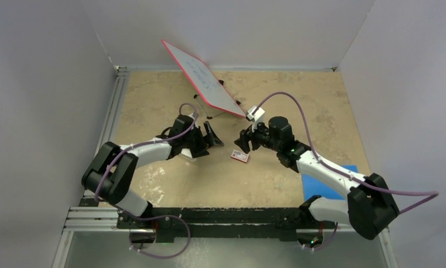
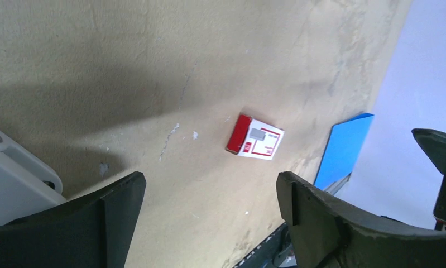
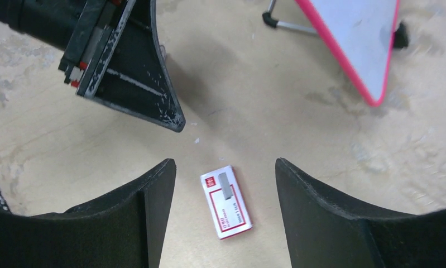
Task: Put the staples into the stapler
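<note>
The staples box is lying loose with its red end (image 2: 239, 134) closed, so the robot's right gripper should keep the box (image 1: 240, 156) still while the left gripper pinches that red end.
The staples box (image 1: 240, 157), red and white, lies flat on the tan table between both grippers. It shows in the left wrist view (image 2: 255, 144) and the right wrist view (image 3: 226, 202), with a small grey strip on its top face. My right gripper (image 1: 244, 146) hovers well above it, open and empty (image 3: 223, 167), with the box showing between its fingers in the right wrist view. My left gripper (image 1: 216, 142) is open and empty (image 2: 209, 184), a little to the box's left. The white stapler (image 2: 11, 178) shows only as a rounded white edge beside my left fingers, and under the left wrist in the top view (image 1: 188, 156).
A red-framed whiteboard (image 1: 204, 78) stands tilted on a wire stand at the back centre, close to the right wrist (image 3: 354, 44). A blue pad (image 1: 327, 182) lies at the front right under the right arm (image 2: 343, 148). White walls enclose the table.
</note>
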You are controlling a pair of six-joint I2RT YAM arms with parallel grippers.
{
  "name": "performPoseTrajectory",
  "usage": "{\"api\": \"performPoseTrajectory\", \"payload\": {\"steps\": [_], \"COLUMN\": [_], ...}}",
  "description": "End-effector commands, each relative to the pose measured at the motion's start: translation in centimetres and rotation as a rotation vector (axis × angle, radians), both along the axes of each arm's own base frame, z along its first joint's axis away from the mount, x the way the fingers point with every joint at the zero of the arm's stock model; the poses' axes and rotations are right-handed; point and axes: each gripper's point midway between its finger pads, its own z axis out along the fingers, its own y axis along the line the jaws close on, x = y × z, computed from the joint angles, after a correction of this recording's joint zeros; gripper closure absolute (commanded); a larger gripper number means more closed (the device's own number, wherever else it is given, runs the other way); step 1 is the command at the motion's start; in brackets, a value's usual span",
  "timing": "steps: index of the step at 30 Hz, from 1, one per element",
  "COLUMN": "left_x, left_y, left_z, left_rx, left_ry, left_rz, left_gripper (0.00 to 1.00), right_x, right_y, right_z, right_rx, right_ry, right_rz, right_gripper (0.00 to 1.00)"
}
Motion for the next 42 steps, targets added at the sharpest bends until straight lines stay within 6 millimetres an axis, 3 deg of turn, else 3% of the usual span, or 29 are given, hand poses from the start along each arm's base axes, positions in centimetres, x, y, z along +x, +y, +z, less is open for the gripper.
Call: {"api": "performPoseTrajectory", "payload": {"steps": [1, 4, 9, 13, 20, 26, 34, 42], "left_x": [1.0, 1.2, 1.3, 1.1, 1.3, 1.7, 1.6, 0.1], "left_y": [0.0, 0.0, -0.4, -1.0, -1.7, -2.2, -2.4, -3.8], "left_z": [3.4, 3.8, 3.5, 3.1, 2.0, 1.7, 1.5, 1.3], "left_rx": [-0.098, -0.110, -0.149, -0.196, -0.220, -0.229, -0.247, -0.301], "left_ry": [-0.073, -0.080, -0.022, 0.009, 0.057, 0.069, 0.075, 0.098], "left_rz": [-0.017, -0.033, -0.072, -0.102, -0.125, -0.139, -0.149, -0.229], "left_gripper": [0.08, 0.08, 0.15, 0.19, 0.33, 0.37, 0.41, 0.53], "right_x": [0.9, 0.8, -1.2, -2.1, -1.6, -1.1, -2.4, -2.6], "right_y": [-0.4, -0.6, -0.1, 0.0, 0.2, -0.3, 0.4, 1.1], "right_z": [3.4, 1.5, -4.5, -7.0, -9.4, -10.9, -12.0, -10.9], "right_rx": [-0.062, -0.160, -0.326, -0.377, -0.426, -0.471, -0.477, -0.441], "right_ry": [-0.250, -0.246, -0.126, -0.076, -0.022, 0.006, 0.074, 0.032], "right_rz": [0.066, 0.114, 0.243, 0.283, 0.290, 0.268, 0.376, 0.405], "right_gripper": [0.31, 0.31, 0.32, 0.32, 0.32, 0.37, 0.63, 0.63]}}
